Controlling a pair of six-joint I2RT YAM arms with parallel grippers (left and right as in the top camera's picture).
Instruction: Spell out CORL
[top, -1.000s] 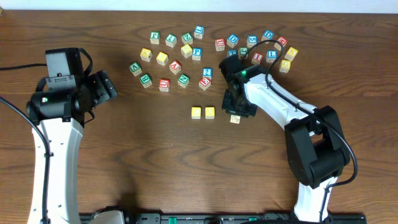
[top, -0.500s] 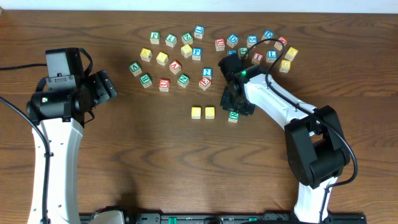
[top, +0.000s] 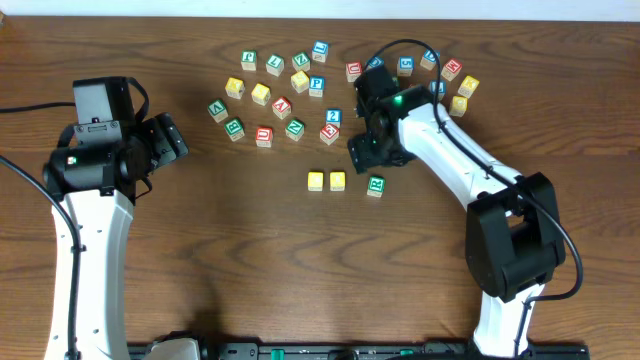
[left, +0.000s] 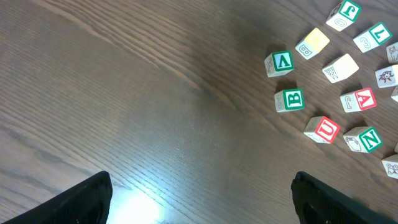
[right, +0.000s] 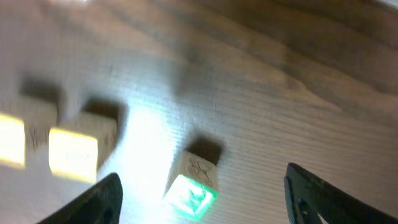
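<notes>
The green-lettered block is crooked and away from the yellow-faced blocks, so next my right gripper grabs it, turns it straight and brings it beside them.
Near the table's middle, two yellow-faced blocks sit side by side. A green-lettered block stands just to their right, slightly nearer the front edge. My right gripper hovers just behind it, open and empty. In the right wrist view the green block lies free on the wood between the spread fingers, with the nearer yellow block to its left. My left gripper stays at the left, open over bare wood, and its fingers hold nothing.
Several loose letter blocks are scattered along the far side, from the left of centre to the right. The left wrist view shows some of them, such as a green B and a red U.
My right gripper opened and let go of the green block, which now rests beside the two yellow blocks. The gripper then drew back toward the far side. The left arm has not moved.
</notes>
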